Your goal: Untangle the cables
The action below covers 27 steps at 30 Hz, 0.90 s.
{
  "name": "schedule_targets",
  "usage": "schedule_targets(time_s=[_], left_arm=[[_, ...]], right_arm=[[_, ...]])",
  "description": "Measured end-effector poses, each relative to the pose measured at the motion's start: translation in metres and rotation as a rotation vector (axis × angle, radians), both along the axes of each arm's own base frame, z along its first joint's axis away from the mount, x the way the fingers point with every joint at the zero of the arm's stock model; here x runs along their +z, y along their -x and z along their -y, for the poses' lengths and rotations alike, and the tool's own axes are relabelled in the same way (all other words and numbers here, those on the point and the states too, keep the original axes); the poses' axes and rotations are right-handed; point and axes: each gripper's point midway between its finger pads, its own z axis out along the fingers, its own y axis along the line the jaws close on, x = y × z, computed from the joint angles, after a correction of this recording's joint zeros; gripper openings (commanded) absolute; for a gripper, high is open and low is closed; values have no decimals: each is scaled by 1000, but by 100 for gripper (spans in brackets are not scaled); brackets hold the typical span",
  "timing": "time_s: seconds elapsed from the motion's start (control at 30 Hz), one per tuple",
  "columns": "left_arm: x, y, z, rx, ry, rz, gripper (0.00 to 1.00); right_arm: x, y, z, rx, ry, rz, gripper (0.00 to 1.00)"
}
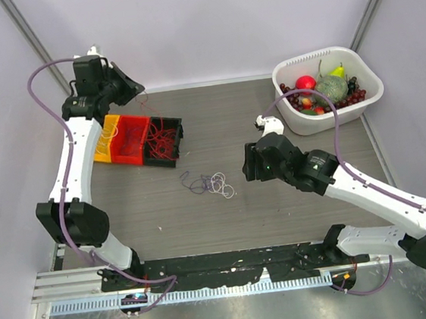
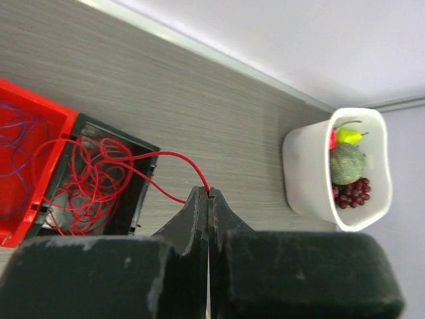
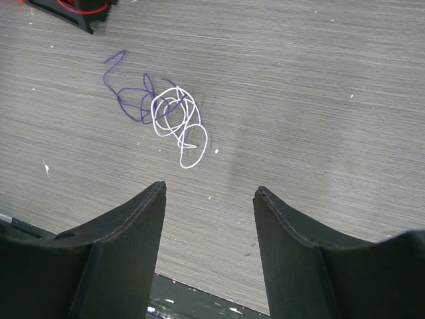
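I go on moving my left gripper down into the black bin (image 1: 162, 141) before I let go of the red piece of cable there, because it is joining its own coil in that bin.
A small tangle of purple and white cables (image 1: 209, 183) lies loose on the table's middle; in the right wrist view this tangle (image 3: 166, 114) sits just ahead of the fingers. A coil of red cables (image 2: 93, 181) fills the black bin (image 1: 175, 125). One red strand (image 2: 169, 154) rises from that coil to my left gripper (image 2: 208, 193), which is shut on it. In the top view the left gripper (image 1: 138, 88) hangs over the table's far left, behind the bins. My right gripper (image 3: 210, 193) stands open and holds nothing, a little to the right of the loose tangle (image 1: 251, 163).
A yellow bin (image 1: 108, 137) and a red bin (image 1: 128, 136), holding thin purple strands, stand joined to the black one at the left. A white basket (image 1: 295, 124) of fruit stands at the far right corner. Purple hoses run along both arms.
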Motion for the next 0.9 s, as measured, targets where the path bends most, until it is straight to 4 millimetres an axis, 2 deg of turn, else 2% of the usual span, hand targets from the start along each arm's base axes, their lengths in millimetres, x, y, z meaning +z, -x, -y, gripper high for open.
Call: schedule_targets(time_s=[0.17, 0.4, 0.53, 0.73, 0.9], left_arm=[[-49, -18, -9, 3, -22, -73, 0], [-134, -11, -4, -29, -23, -227, 0], [-183, -15, 2, -56, -39, -327, 0], [-244, -15, 14, -67, -87, -457, 0], [-290, -21, 15, -82, -169, -571, 0]], right_arm=[[-13, -8, 0, -12, 11, -48, 60], [-17, -12, 1, -17, -2, -71, 60], [-19, -19, 4, -32, -20, -86, 60], [-21, -25, 8, -50, -24, -98, 60], [-21, -27, 11, -60, -32, -105, 59]])
